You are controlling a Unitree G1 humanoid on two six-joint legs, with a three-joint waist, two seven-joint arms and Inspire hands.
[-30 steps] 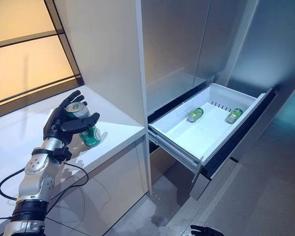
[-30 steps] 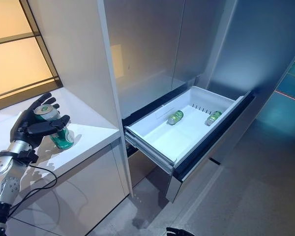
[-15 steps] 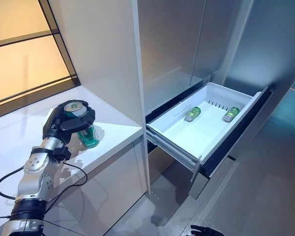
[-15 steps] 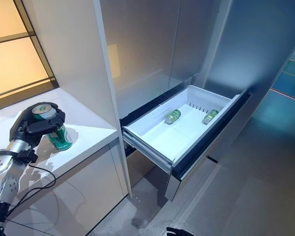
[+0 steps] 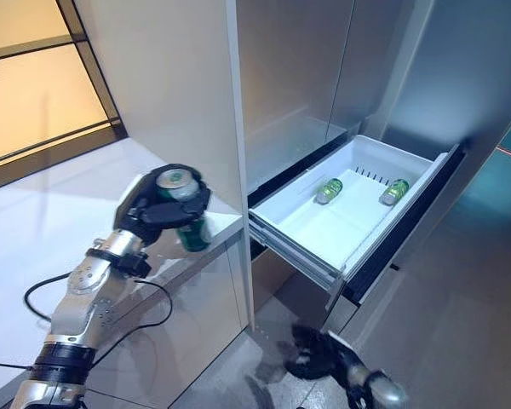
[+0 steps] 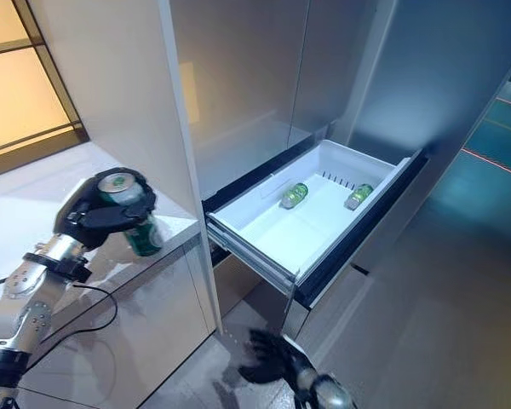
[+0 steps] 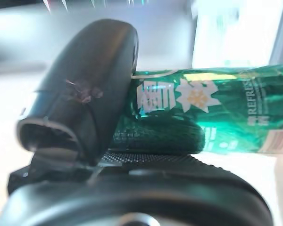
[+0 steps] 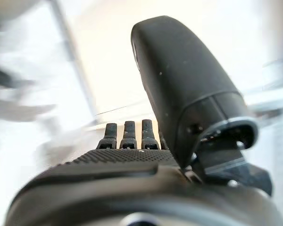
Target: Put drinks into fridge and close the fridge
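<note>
Cans are resting spread apart on the white drawer's flat bottom (image 5: pixel 341 221). The green can should stay in place on its side when I lay it down there.
My left hand (image 5: pixel 157 209) is shut on a green can (image 5: pixel 186 223) and holds it upright above the right end of the white counter (image 5: pixel 60 204), near the counter's edge. The can fills the left wrist view (image 7: pixel 217 108), with my thumb (image 7: pixel 89 84) curled over it. To the right, the fridge's white drawer (image 5: pixel 319 234) stands pulled out, with green cans (image 5: pixel 328 190) lying on their sides at its far end. My right hand (image 5: pixel 311 356) hangs low over the floor below the drawer, fingers spread and empty; they show straight in the right wrist view (image 8: pixel 127 136).
A tall white panel (image 5: pixel 170 85) rises between the counter and the fridge's grey doors (image 5: pixel 324 60). The drawer's dark front (image 5: pixel 409 213) juts out over the grey floor (image 5: pixel 460 324). A window (image 5: pixel 34 85) lies behind the counter.
My left hand has lifted the green can and carried it right, toward the counter's edge and the drawer. My right hand has risen into view below the drawer. The camera has shifted.
</note>
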